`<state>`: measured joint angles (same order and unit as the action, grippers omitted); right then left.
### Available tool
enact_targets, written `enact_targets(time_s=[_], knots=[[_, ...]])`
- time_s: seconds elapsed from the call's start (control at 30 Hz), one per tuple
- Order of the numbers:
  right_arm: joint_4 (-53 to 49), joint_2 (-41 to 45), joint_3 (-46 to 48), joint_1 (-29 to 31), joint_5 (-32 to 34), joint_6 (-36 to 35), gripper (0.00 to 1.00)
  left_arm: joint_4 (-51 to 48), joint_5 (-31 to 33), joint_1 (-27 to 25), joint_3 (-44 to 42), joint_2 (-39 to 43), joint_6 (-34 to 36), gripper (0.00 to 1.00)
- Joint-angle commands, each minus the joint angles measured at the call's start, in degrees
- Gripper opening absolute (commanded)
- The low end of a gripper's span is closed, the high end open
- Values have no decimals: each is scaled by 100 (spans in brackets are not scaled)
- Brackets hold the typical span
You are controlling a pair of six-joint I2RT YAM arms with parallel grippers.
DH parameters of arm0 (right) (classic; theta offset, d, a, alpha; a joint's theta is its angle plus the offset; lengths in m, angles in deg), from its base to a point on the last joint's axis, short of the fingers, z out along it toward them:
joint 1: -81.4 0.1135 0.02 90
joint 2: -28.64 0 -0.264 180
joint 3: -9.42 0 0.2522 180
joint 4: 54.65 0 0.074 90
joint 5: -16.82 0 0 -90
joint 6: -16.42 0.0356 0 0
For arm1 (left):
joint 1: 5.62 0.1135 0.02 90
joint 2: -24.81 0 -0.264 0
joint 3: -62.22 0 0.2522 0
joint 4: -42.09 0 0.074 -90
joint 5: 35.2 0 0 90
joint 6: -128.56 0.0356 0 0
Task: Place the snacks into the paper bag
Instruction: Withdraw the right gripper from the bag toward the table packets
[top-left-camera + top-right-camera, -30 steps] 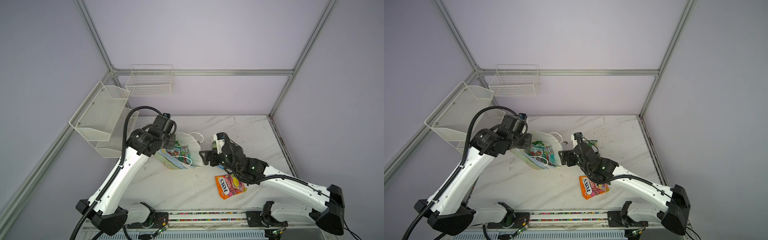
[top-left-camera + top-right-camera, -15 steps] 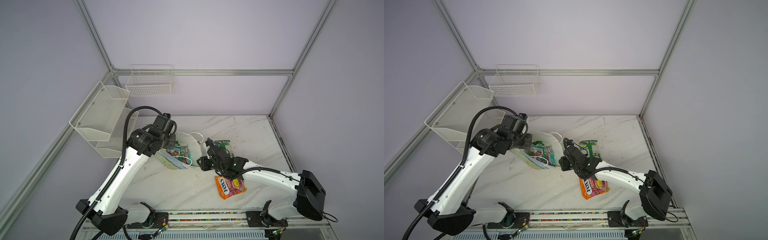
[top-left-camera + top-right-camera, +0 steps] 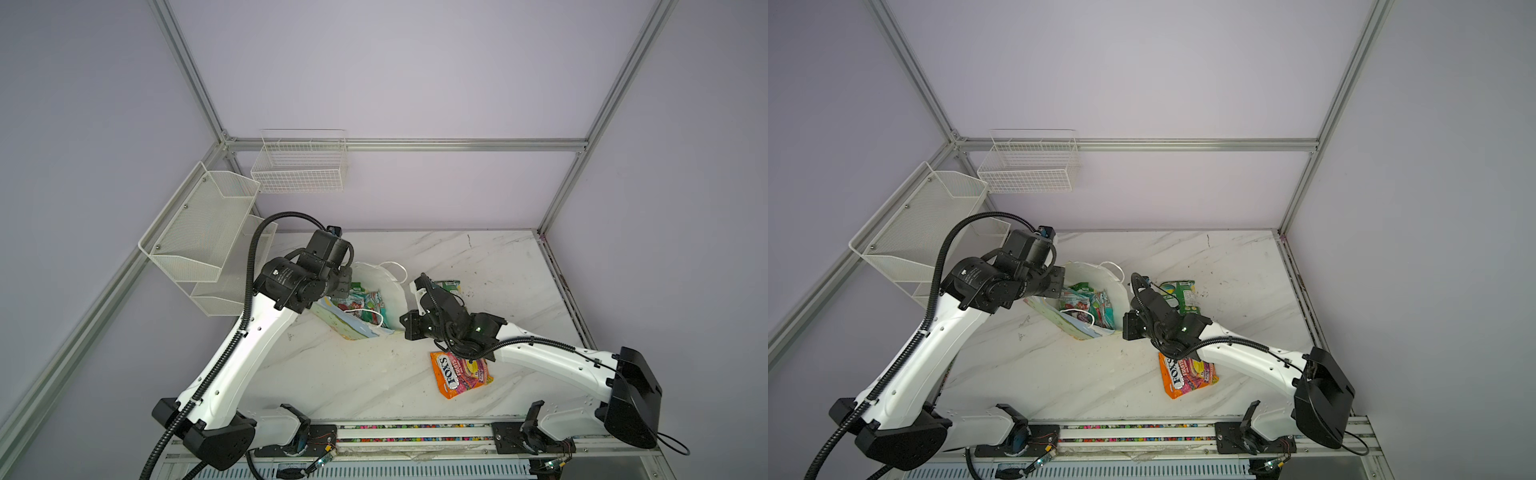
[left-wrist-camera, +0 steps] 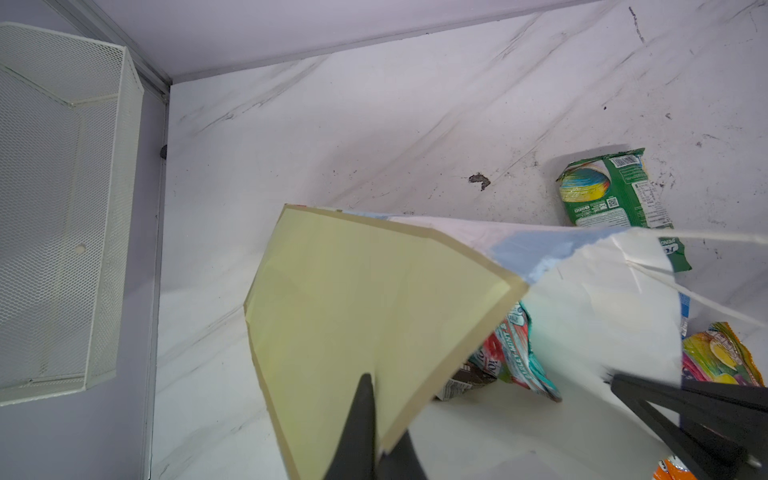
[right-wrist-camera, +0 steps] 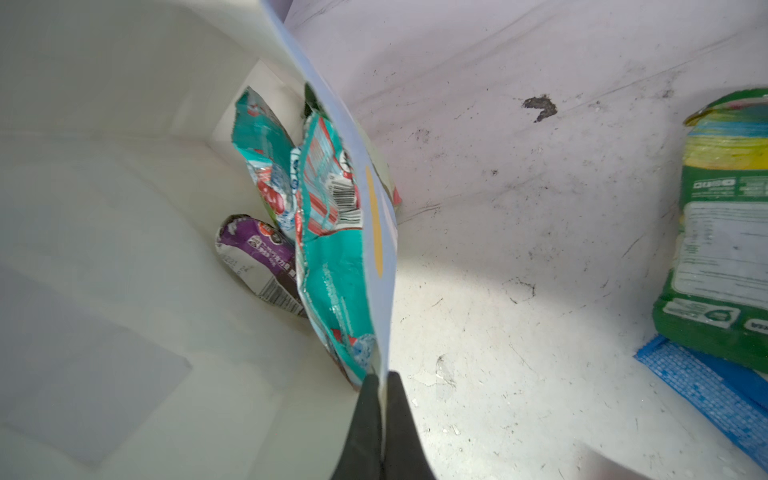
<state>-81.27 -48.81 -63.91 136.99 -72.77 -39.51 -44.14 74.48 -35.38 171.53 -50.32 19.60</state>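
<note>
The paper bag (image 3: 361, 313) leans while both grippers hold its rim, so I should stand it up straight before my right gripper opens and grabs the orange FOX'S bag (image 3: 459, 375).
The paper bag (image 3: 388, 286) (image 3: 1117, 286) lies tilted open at mid-table, its printed outside (image 3: 351, 328) toward the front. My left gripper (image 3: 343, 286) (image 3: 1059, 282) (image 4: 380, 415) is shut on the bag's left rim panel (image 4: 374, 291). On the opposite side, my right gripper (image 3: 405, 325) (image 3: 1126, 328) (image 5: 382, 378) is shut on the rim wall (image 5: 376, 232). Inside lie two teal packets (image 5: 332, 257) (image 5: 266, 162) (image 3: 368, 303) and a dark wrapper (image 5: 257, 257). An orange FOX'S bag (image 3: 459, 372) (image 3: 1187, 374) lies on the table by the right arm. A green bag (image 3: 451, 286) (image 3: 1183, 295) (image 4: 611, 191) (image 5: 723, 232) lies behind that arm, partly over a blue packet (image 5: 706, 395).
Three white wire baskets hang on the frame, one on the back wall (image 3: 299, 170) and two on the left wall (image 3: 203, 224) close to the left arm. The marble table (image 3: 498, 266) ends at a rail along the front (image 3: 415, 428).
My right gripper has swung in against the bag's right rim and shut on it from open. The green bag behind it is now uncovered. The left gripper and bag have stayed put.
</note>
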Motion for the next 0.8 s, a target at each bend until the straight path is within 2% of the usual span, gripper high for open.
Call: enact_targets(time_s=[0.0, 0.1, 0.23, 0.37, 0.53, 0.77], knots=[[160, 600, -473, -26, -201, -398, 0, 57, -52, -12, 146, -18, -59, 0], [585, 930, -415, -28, -572, -498, 0, 112, -135, -12, 90, -71, -81, 0], [331, 780, -484, -47, -196, -401, 0, 440, -439, -12, -170, -128, -56, 0], [270, 590, -441, -74, -241, -322, 0, 509, -466, -13, -238, -269, -41, 0], [12, 616, -440, -198, 37, -217, 0, 694, -548, 5, -421, -347, -11, 0], [-115, 731, -422, -339, 23, -224, 0, 732, -505, 23, -506, -536, -117, 0]])
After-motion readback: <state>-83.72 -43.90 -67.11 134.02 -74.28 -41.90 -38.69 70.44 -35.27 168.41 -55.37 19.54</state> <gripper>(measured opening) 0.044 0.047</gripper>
